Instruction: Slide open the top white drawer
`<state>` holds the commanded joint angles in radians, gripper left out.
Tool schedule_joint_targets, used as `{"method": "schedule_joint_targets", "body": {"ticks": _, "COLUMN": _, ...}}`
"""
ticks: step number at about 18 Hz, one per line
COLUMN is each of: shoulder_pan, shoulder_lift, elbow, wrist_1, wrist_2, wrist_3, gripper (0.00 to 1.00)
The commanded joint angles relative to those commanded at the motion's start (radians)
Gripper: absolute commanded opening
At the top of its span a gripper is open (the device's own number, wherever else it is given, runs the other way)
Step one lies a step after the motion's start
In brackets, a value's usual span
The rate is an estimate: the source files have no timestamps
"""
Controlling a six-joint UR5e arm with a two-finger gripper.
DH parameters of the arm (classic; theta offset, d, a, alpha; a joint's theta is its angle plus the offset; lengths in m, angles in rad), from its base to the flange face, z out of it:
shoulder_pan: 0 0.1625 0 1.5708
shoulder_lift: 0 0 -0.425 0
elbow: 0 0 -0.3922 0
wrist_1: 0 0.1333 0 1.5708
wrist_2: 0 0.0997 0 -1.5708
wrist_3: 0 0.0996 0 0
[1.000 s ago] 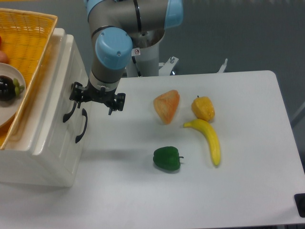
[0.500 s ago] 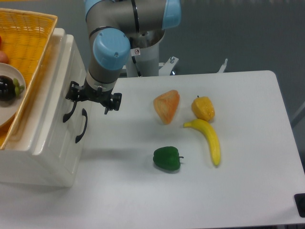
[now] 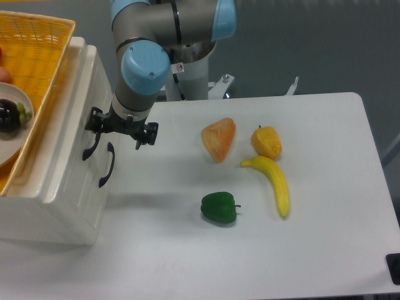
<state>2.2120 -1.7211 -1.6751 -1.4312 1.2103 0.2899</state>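
Observation:
My gripper will slide the top white drawer (image 3: 75,155) out alone when it pulls, and that drawer will cover the lower drawer's black handle (image 3: 110,165), because the handle is separate and sits below.
The top white drawer (image 3: 80,115) is the upper part of the cream-white cabinet's front at the left, and it is closed. Its curved black handle (image 3: 92,145) sits just above the lower drawer's black handle (image 3: 107,164). My gripper (image 3: 121,127) hangs over the table right in front of the upper drawer, jaws open and empty. Its left finger (image 3: 94,122) is at the upper end of the top handle; whether it touches the handle I cannot tell. The right finger (image 3: 150,132) is out over the table.
A yellow wicker basket (image 3: 34,56) with a plate and dark fruit sits on the cabinet. On the white table (image 3: 325,250) lie an orange piece (image 3: 219,139), a yellow pepper (image 3: 266,142), a banana (image 3: 273,183) and a green pepper (image 3: 219,207).
My gripper has moved a little to the left, closer to the cabinet front and the top handle. The drawers have not moved.

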Motion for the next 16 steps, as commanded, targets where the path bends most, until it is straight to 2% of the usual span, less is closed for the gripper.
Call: {"method": "schedule_joint_targets", "body": {"ticks": 16, "shoulder_pan": -0.014, "shoulder_lift": -0.002, "elbow": 0.000, "wrist_1": 0.000, "wrist_2": 0.000, "wrist_3": 0.000, "gripper": 1.00}}
